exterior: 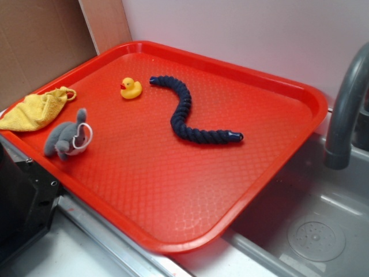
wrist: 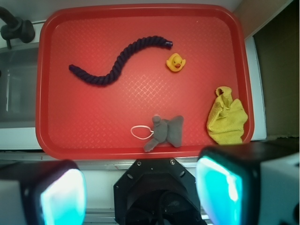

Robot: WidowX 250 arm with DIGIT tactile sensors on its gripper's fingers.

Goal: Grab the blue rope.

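I expect the blue rope to keep a gentle curve and slant outward when I lift it, because thick, tightly twisted parts of the blue rope (exterior: pixel 183 109) run in wide bends.
The blue rope (exterior: pixel 185 112) lies in an S-curve on the red tray (exterior: pixel 190 208), toward the tray's far side. In the wrist view the blue rope (wrist: pixel 117 62) sits in the upper left of the tray (wrist: pixel 93 122), far from my gripper (wrist: pixel 140 192). My gripper is open, high above the tray's near edge, over the robot base; its two cyan pads (wrist: pixel 219 190) stand wide apart with nothing between them. The gripper is out of sight in the exterior view.
A yellow duck (exterior: pixel 131 88) stands just left of the rope's far end. A grey plush toy (exterior: pixel 69 137) and a yellow cloth (exterior: pixel 36 108) lie at the tray's left edge. A grey faucet (exterior: pixel 345 109) and sink (exterior: pixel 311 231) are to the right.
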